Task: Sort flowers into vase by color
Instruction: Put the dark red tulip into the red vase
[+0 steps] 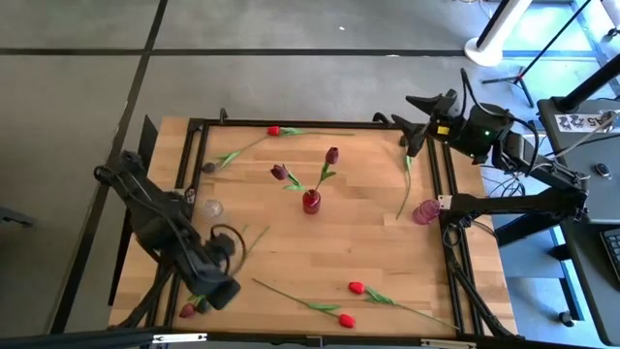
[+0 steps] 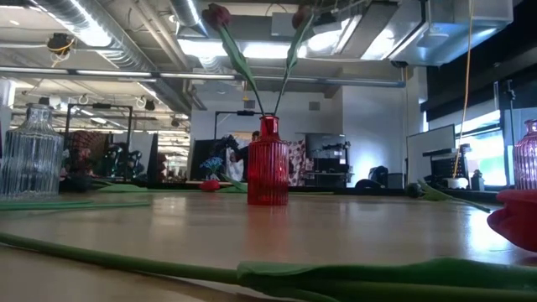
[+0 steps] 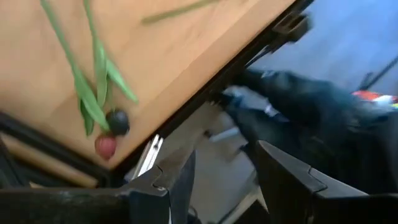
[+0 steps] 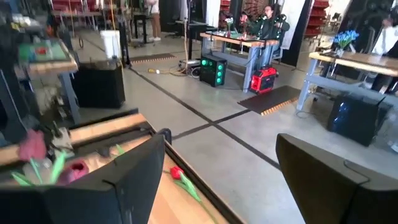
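Observation:
The left gripper should keep moving in until its open fingers close on the leaves [image 3: 89, 107] behind, because the red tulip's bud [image 3: 106, 147] lies uncovered beside the dark bud.
A red vase [image 1: 311, 201] at the table's middle holds two maroon tulips [image 1: 332, 155] upright; it also shows in the low view [image 2: 268, 172]. A clear vase [image 1: 212, 207] stands to its left and a pink vase [image 1: 424, 211] to its right. Red tulips lie at the far edge [image 1: 274, 130] and near the front [image 1: 356, 287]. A dark-budded tulip [image 3: 117, 121] and a red one [image 3: 106, 146] lie at the near left corner. My left gripper [image 1: 215, 283] hovers open beside them, its open fingers showing in its wrist view [image 3: 221, 180]. My right gripper [image 1: 415, 121] is open and empty at the far right.
A long green stem [image 1: 406, 186] lies beside the pink vase. Another red tulip [image 1: 346, 320] lies by the front edge, its stem [image 2: 252, 273] crossing the low view's foreground. A black frame [image 1: 199, 145] borders the table. Bare wood lies between the vases and the front flowers.

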Robot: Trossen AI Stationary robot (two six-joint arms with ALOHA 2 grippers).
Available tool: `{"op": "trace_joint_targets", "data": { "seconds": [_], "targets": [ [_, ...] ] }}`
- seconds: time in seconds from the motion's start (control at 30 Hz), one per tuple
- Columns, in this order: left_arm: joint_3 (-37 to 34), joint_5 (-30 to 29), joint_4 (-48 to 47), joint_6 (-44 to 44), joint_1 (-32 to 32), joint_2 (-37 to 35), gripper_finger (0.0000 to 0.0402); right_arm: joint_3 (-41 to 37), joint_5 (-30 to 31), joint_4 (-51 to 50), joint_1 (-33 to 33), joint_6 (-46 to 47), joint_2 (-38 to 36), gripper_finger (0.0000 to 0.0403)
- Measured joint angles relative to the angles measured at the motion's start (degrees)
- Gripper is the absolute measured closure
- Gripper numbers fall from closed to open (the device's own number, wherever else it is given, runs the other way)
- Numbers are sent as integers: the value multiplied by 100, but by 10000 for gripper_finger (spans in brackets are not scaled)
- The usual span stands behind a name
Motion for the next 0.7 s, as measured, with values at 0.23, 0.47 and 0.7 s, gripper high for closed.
{"op": "trace_joint_targets", "data": {
  "seconds": [0.23,0.47,0.7],
  "targets": [
    [-4,989,177,-1331,2,701,241,0,-420,23,0,844,-22,95],
    [-4,1295,515,-2722,-70,1015,241,0,-1111,-90,0,714,-40,95],
    [-659,1962,1018,-2983,-15,1131,241,-2,-1869,-1155,4,107,-478,95]
  ]
}}
